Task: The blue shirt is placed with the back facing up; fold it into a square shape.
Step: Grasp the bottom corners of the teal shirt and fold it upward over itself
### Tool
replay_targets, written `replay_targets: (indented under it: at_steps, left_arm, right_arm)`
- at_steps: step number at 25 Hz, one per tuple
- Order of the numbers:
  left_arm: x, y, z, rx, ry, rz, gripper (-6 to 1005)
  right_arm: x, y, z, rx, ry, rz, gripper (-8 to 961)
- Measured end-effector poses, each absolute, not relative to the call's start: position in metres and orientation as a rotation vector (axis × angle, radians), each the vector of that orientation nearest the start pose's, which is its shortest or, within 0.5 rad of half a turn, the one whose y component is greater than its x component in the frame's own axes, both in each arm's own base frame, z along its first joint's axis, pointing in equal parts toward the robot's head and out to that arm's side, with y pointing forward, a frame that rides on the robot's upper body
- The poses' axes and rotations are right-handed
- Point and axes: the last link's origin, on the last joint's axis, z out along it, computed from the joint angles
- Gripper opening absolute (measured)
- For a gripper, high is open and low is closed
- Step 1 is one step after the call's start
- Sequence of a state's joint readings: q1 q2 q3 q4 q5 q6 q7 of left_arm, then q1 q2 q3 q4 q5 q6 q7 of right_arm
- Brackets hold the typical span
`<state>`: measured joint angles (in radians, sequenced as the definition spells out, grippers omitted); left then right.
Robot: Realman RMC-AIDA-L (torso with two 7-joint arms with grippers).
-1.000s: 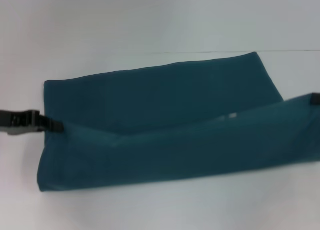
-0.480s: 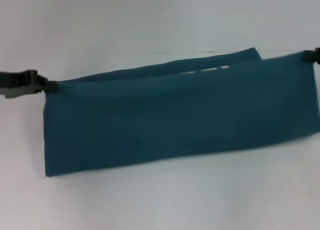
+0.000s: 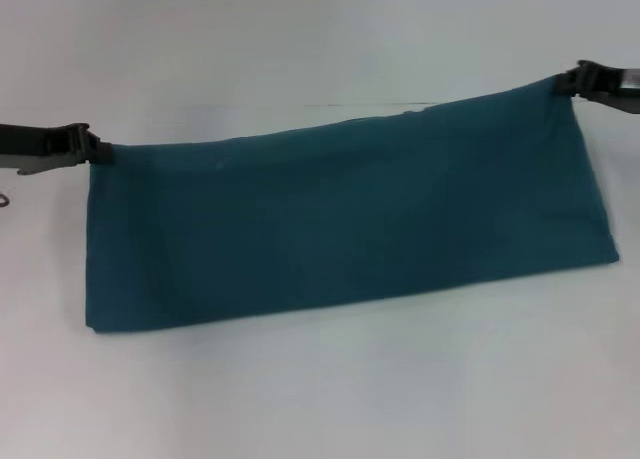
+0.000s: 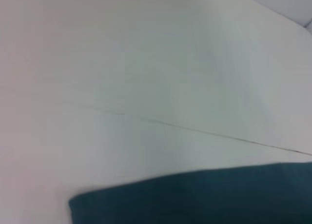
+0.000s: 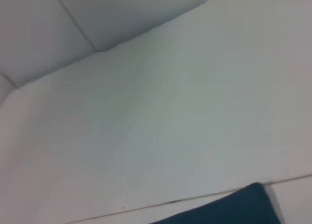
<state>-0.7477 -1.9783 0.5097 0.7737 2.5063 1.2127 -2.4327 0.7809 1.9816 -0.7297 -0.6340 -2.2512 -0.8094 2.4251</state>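
Note:
The blue shirt's far edge (image 3: 345, 126) is tight from corner to corner. I go on holding the shirt's corner (image 3: 118, 156) with my left gripper until the shirt's edge lies flat, and then let go.
The blue shirt (image 3: 340, 224) lies on the white table as a long folded band, plain side up, running from left to right. My left gripper (image 3: 98, 149) is shut on its far left corner. My right gripper (image 3: 566, 82) is shut on its far right corner, farther back. Both hold the folded-over edge at the band's far side. An edge of the shirt shows in the left wrist view (image 4: 195, 197) and a corner in the right wrist view (image 5: 234, 207). No lettering shows.
The white table (image 3: 320, 399) spreads all round the shirt. A thin seam line (image 3: 370, 105) crosses the table just behind the shirt. The table's back edge meets a grey wall in the right wrist view (image 5: 97, 50).
Both grippers carried the shirt's near edge up and over to the far side, folding the shirt in half lengthwise. The back layer is now covered.

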Motion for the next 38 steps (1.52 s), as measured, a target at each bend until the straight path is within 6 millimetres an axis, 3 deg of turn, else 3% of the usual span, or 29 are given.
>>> replay_targets:
  at_steps: [3,8,18,33,38]
  left_arm:
    - [-0.281,0.432,0.078,-1.958,-1.526,-0.353,2]
    - [-0.279,0.438,0.069,-1.939,-1.487,-0.329,3]
    - [-0.278,0.446,0.064,-1.895,-1.450,-0.319,3]
    - [-0.279,0.451,0.052,-1.852,-1.407,-0.339,2]
    - [-0.281,0.453,0.055,-1.796,-1.422,-0.368,27]
  right_arm:
    - [0.252,0.479,0.040,-1.835,1.343,0.423,34]
    - [0.246,0.486,0.030,-1.824,1.293,0.391,34]
    - [0.241,0.492,0.035,-1.805,1.273,0.404,35]
    - [0.251,0.488,0.030,-1.800,1.291,0.366,35]
    - [0.259,0.489,0.038,-1.779,1.290,0.353,47]
